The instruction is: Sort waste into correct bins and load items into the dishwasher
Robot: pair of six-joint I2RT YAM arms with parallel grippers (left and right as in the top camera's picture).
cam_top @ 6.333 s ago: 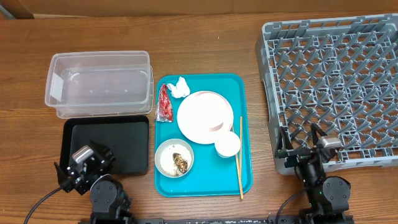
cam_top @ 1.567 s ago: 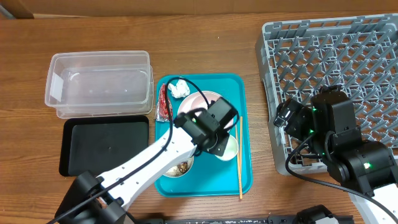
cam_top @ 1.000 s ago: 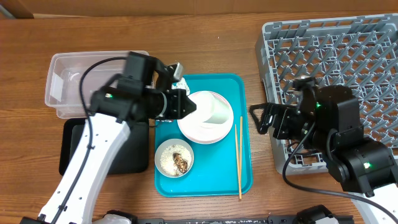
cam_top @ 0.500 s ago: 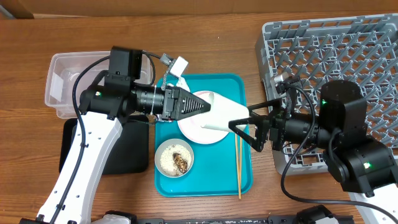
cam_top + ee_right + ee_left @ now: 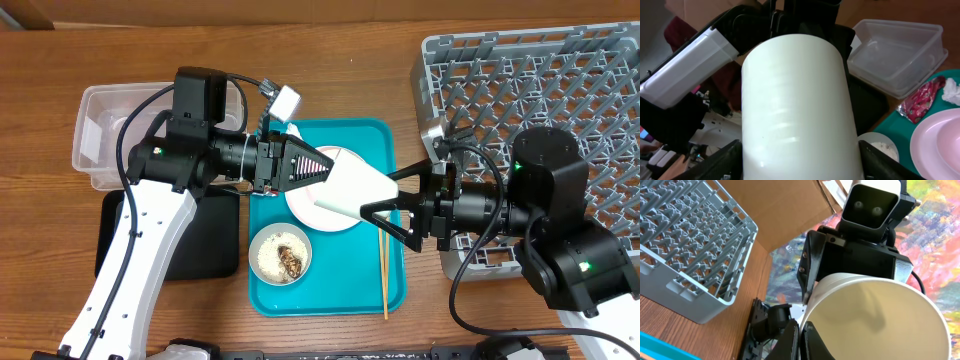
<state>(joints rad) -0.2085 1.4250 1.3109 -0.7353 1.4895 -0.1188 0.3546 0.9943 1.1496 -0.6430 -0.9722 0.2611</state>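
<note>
I hold the white cup's rim (image 5: 336, 183) in my left gripper opposite the grey dish rack, so it should open and leave the closed end (image 5: 384, 189) to my right gripper.
A small white cup (image 5: 350, 190) hangs sideways above the teal tray (image 5: 372, 140). My left gripper (image 5: 328, 172) is shut on its rim, one finger inside and one outside (image 5: 801, 330). From the right, my right gripper (image 5: 375, 197) straddles the cup's closed end, and its fingers (image 5: 727, 160) lie against both sides of the cup (image 5: 797, 110). Under the cup lies the pale pink plate (image 5: 330, 222). A bowl of rice and brown scraps (image 5: 280, 255) and the chopsticks (image 5: 383, 270) rest on the tray. The red wrapper (image 5: 920, 100) and the tissue (image 5: 952, 92) lie at the tray's back.
The grey dish rack (image 5: 540, 80) fills the right of the table, behind my right arm. The clear tub (image 5: 110, 140) stands at the back left, with the black tray (image 5: 220, 240) in front of it, partly under my left arm.
The right gripper has moved left onto the cup's end and narrowed around it. The left gripper has risen, moved right and shut on the rim.
</note>
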